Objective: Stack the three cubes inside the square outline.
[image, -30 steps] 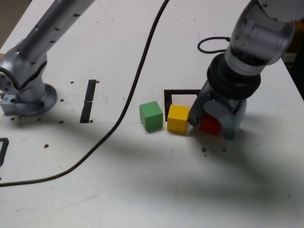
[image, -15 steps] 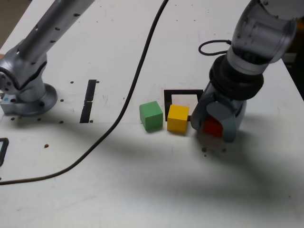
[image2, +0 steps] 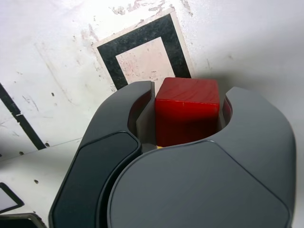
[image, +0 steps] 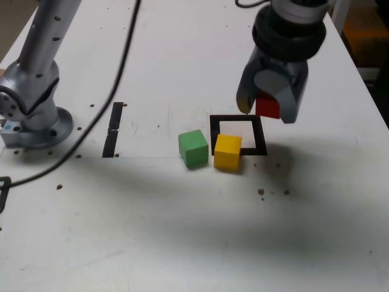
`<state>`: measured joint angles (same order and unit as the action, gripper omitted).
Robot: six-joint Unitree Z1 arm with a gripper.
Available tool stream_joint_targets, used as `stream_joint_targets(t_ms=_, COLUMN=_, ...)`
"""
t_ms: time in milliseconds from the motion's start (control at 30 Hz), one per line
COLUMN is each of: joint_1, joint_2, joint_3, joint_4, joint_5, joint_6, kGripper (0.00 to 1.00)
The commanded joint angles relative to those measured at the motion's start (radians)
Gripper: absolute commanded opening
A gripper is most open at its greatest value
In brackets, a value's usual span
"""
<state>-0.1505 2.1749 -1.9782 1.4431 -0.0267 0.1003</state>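
Next, I push the yellow cube clear [image: 228, 153] with my gripper before lowering the red cube inside, because the yellow cube overlaps the square outline's near corner [image: 217, 147].
My gripper [image: 268, 104] is shut on the red cube [image: 267, 106] and holds it in the air above the far right corner of the square outline [image: 238, 135]. The wrist view shows the red cube [image2: 187, 111] clamped between the two dark jaws, with the square outline [image2: 142, 52] on the table beyond it. A yellow cube [image: 228, 151] sits on the table, overlapping the outline's near left corner. Just to its left in the exterior view stands the green cube [image: 193, 148].
The arm's grey base [image: 33, 118] is bolted at the exterior view's left. A black cable [image: 91, 121] trails across the table from the top. Short black tape strips [image: 113, 129] lie left of the green cube, and small screw holes dot the white table.
The gripper has closed on the red cube and lifted it off the table, moving up and back toward the outline. The yellow and green cubes have not moved.
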Motion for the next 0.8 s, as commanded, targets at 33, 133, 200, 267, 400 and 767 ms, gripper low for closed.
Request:
stream_joint_targets(t_ms=33, joint_1=0.042, joint_2=-0.02, joint_3=0.042, joint_4=0.003, joint_5=0.005, joint_6=0.0, kGripper=0.17)
stream_joint_targets(t_ms=133, joint_1=0.08, joint_2=-0.024, joint_3=0.083, joint_4=0.0, joint_5=0.008, joint_6=0.002, kGripper=0.17)
stream_joint_targets(t_ms=200, joint_1=0.1, joint_2=-0.024, joint_3=0.106, joint_4=-0.002, joint_5=0.009, joint_6=0.002, kGripper=0.17)
stream_joint_targets(t_ms=267, joint_1=0.116, joint_2=-0.024, joint_3=0.126, joint_4=-0.004, joint_5=0.008, joint_6=0.003, kGripper=0.17)
stream_joint_targets(t_ms=400, joint_1=0.137, joint_2=-0.024, joint_3=0.161, joint_4=-0.014, joint_5=-0.005, joint_6=0.003, kGripper=0.17)
stream_joint_targets(t_ms=767, joint_1=0.144, joint_2=-0.017, joint_3=0.246, joint_4=-0.091, joint_5=-0.15, joint_6=-0.014, kGripper=0.17)
